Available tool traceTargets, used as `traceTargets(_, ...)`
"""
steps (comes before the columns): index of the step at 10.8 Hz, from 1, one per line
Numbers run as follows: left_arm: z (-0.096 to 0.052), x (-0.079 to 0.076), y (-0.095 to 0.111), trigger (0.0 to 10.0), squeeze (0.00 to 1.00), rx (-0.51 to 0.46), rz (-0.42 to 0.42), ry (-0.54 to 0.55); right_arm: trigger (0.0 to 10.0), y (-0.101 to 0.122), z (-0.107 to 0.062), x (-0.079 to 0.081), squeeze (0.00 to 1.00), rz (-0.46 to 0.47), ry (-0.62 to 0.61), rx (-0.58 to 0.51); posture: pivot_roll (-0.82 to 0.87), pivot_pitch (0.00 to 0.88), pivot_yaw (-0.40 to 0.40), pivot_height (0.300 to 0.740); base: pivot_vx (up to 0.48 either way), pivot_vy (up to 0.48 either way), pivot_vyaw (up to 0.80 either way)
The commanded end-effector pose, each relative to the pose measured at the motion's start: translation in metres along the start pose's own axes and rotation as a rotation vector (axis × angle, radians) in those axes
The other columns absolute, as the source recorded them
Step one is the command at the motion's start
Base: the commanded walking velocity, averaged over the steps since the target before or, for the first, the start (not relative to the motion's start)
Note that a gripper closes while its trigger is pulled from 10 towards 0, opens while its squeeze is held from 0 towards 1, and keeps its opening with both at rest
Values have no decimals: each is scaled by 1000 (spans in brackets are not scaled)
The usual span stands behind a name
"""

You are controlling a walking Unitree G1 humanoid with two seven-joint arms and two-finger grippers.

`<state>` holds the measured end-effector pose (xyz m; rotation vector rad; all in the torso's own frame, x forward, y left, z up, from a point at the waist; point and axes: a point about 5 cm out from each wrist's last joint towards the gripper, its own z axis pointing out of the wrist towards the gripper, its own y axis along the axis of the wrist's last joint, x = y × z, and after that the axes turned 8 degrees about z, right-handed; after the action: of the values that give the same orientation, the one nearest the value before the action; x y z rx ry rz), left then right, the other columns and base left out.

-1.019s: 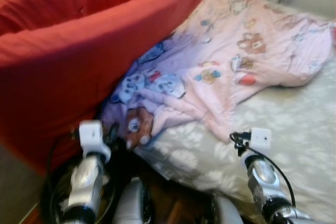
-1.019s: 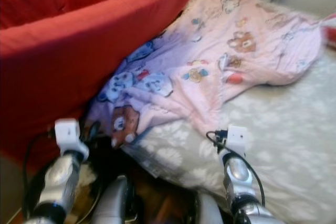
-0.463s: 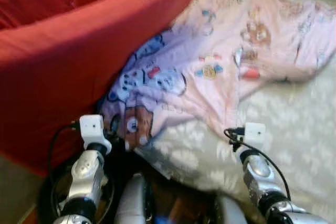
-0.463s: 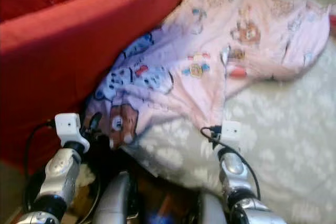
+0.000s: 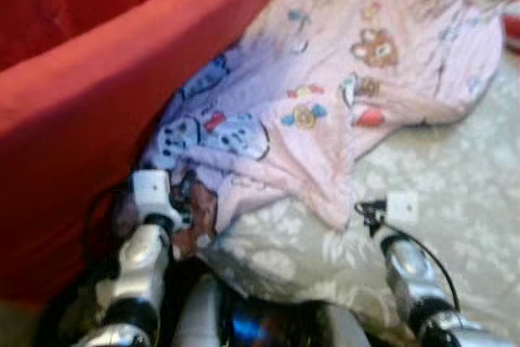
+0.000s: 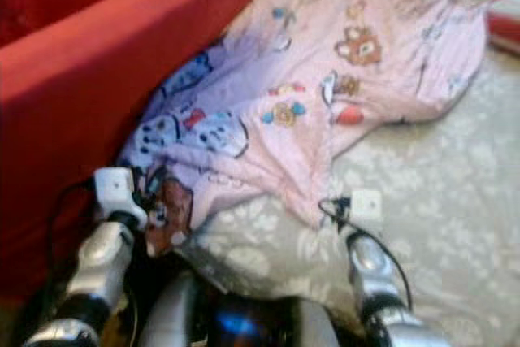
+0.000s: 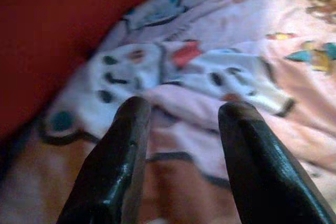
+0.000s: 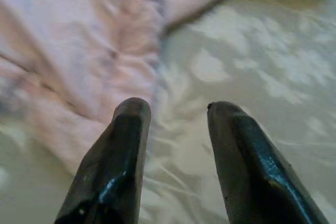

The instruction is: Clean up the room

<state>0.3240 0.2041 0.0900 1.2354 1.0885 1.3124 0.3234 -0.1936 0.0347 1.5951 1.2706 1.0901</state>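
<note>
I expect the blanket to spread out past the bed's near edge when I pull it, because the pink blanket's lower hem is bunched in loose folds.
A pink blanket printed with cartoon bears lies crumpled over the bed, its bluish corner tucked against a red cushion. My left gripper hovers open just above that corner, close to the cushion, with nothing between its fingers. My right gripper is open over the blanket's lower hem, where it meets the grey flowered bedsheet. Both silver forearms reach up from the bottom of the head views.
The red cushion or sofa back stands as a wall along the left. The grey flowered sheet spreads bare to the right. A red-striped item peeks in at the far right edge.
The camera has shifted right and forward, so the blanket sits further left and nearer. Both arms have reached a little further toward the blanket's edge. Fingers stay open.
</note>
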Motion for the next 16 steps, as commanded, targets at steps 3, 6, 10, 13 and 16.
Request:
traceTargets(3,-3,-2,10,10000,0,-33,-6,-21,10000,-11,-1,5,1000,-21,24,77,248,304,-16,627,0,0,0)
traceTargets(6,0,-1,25,10000,0,-73,-33,-13,10000,-1,3,9,1000,-44,49,69,269,384,-9,627,0,0,0)
traceTargets(10,-8,-2,49,10000,0,-123,-25,-13,10000,18,11,16,0,-69,94,22,307,493,5,627,0,0,0)
traceTargets(13,-24,1,67,10000,0,-155,-29,15,10000,40,16,18,0,-49,117,-50,334,563,14,627,0,0,0)
traceTargets(16,-37,6,85,10000,0,-169,-18,36,10000,55,20,15,0,-63,92,-91,370,603,33,627,0,0,0)
